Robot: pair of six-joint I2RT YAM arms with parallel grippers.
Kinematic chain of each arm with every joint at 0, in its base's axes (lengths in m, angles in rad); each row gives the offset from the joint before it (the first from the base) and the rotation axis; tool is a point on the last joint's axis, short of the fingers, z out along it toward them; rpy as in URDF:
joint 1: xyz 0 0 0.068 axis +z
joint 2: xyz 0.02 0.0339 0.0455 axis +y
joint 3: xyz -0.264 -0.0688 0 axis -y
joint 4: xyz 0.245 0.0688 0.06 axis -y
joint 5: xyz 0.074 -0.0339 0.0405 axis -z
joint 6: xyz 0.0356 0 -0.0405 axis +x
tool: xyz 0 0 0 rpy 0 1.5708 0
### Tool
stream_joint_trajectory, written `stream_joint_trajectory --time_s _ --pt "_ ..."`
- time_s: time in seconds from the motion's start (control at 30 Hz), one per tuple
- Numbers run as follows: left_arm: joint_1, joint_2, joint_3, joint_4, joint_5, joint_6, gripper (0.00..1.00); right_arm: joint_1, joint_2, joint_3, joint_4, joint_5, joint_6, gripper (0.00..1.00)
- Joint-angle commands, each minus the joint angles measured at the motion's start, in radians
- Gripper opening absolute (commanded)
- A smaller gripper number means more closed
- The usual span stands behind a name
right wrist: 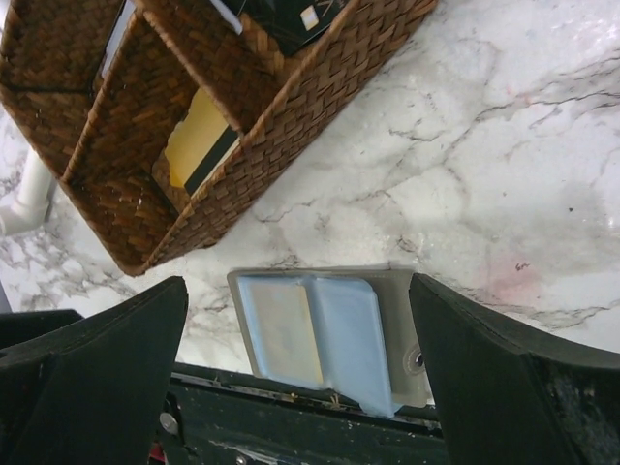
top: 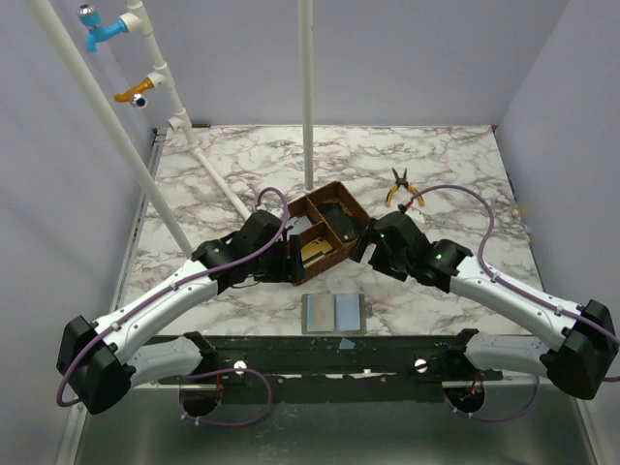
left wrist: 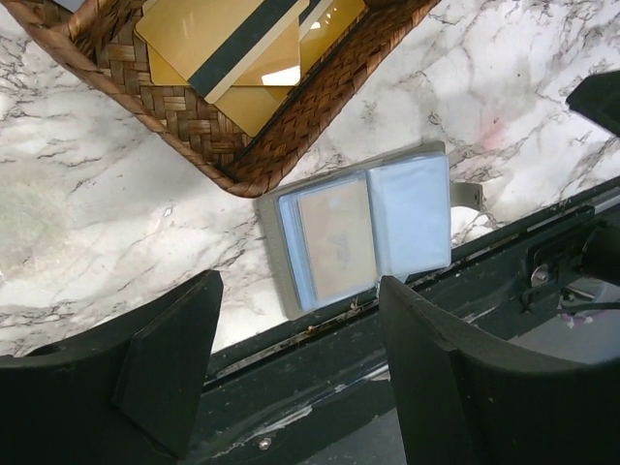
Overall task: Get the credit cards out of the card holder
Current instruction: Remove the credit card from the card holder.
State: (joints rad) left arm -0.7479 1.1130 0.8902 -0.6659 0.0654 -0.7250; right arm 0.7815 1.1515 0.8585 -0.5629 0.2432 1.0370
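Note:
My right gripper is to pinch and hold the pocket's inner edge first, because the tan card (top: 323, 312) is lying flat inside the clear pocket. Next, my left gripper takes the card after that.
The card holder (top: 333, 313) lies open and flat near the table's front edge, grey outside and pale blue inside. One tan credit card (left wrist: 335, 238) sits in its left clear pocket, and it also shows in the right wrist view as the card (right wrist: 282, 329) inside the holder (right wrist: 354, 334). Several gold cards with a dark stripe (left wrist: 221, 46) lie in the woven tray (top: 325, 232). My left gripper (top: 288, 260) is open beside the tray's left corner, empty (left wrist: 298, 286). My right gripper (top: 368, 244) is open at the tray's right side, also empty (right wrist: 298, 284). Both hover above and behind the holder (left wrist: 412, 218).
The brown woven three-compartment tray (right wrist: 281, 107) stands mid-table just behind the holder. Yellow-handled pliers (top: 402, 186) lie at the back right. White pipes (top: 306, 92) rise behind the tray and at the left. A dark metal rail (top: 339, 354) runs along the front edge.

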Motion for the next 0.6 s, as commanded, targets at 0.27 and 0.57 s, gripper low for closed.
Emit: stream_joint_trajectory --time_s 0.27,0.57 --pt "-0.005 -0.078 -0.113 0.109 0.012 -0.082 0.69 0.212 0.121 0.106 -0.017 0.135 0.023 0.95" --pt "-0.004 -0.123 -0.157 0.086 0.001 -0.113 0.69 0.349 0.244 0.075 0.056 0.106 0.064 0.76"
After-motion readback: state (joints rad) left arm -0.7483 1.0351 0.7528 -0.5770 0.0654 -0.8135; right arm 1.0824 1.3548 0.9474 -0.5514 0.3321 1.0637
